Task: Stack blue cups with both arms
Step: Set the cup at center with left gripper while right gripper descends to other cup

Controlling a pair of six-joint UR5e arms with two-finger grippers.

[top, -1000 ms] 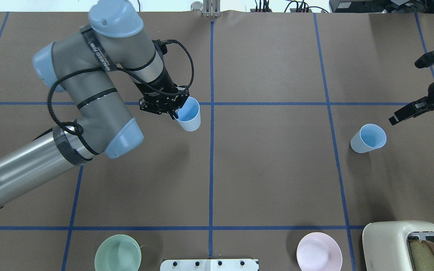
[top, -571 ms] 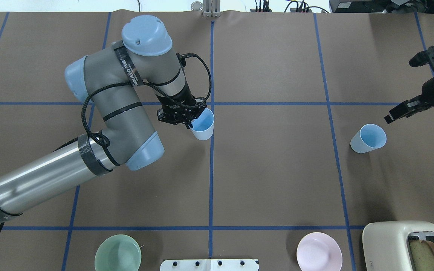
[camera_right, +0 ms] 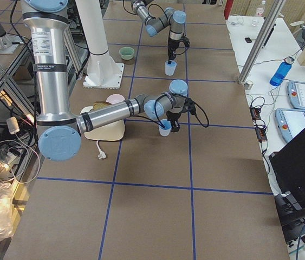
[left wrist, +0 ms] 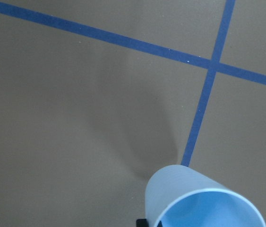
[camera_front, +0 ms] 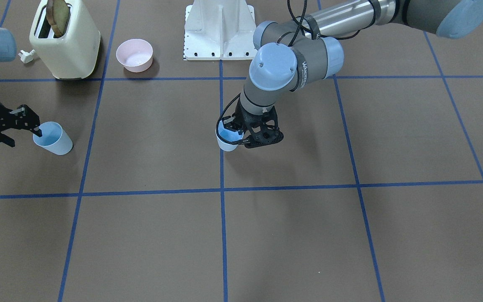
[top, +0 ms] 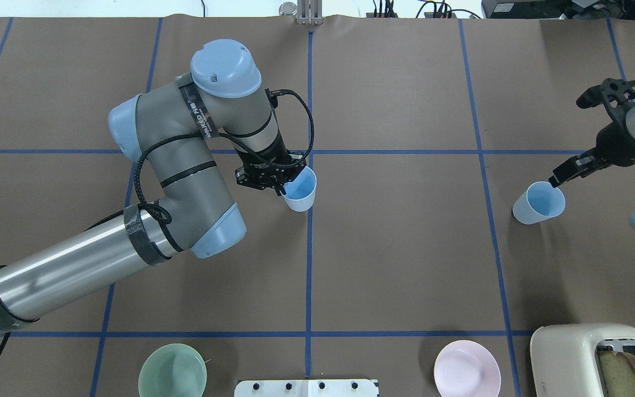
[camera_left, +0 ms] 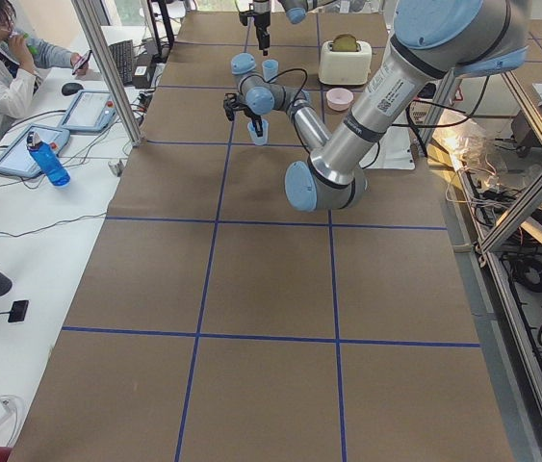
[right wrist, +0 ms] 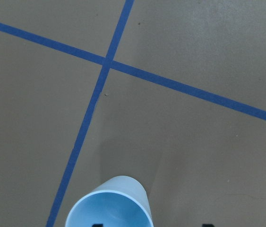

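Note:
The second blue cup [camera_front: 53,138] gets narrower toward its base [camera_front: 65,148], so it will fit inside the other cup almost up to its rim when I lower it.
My left gripper [top: 283,186] is shut on the rim of one light blue cup [top: 300,191], held upright and low at the table's centre line. The cup also shows in the front view [camera_front: 227,141] and the left wrist view [left wrist: 203,201]. The second blue cup [top: 538,203] stands upright on the table at the right. My right gripper [top: 568,141] is open just above and beside it. One of its fingertips [top: 557,180] is over the cup's rim, the other outside. The right wrist view shows this cup [right wrist: 109,204] at its bottom edge.
A pale green bowl [top: 172,370], a pink bowl [top: 467,368] and a cream toaster [top: 582,353] with bread stand along the near edge, beside the white base mount [top: 306,387]. Blue tape lines cross the brown table. A person sits at a side desk [camera_left: 1,72].
My left arm has carried its cup right and nearer the robot, to the centre line. My right gripper has moved left and down, so one fingertip now reaches the second cup's rim.

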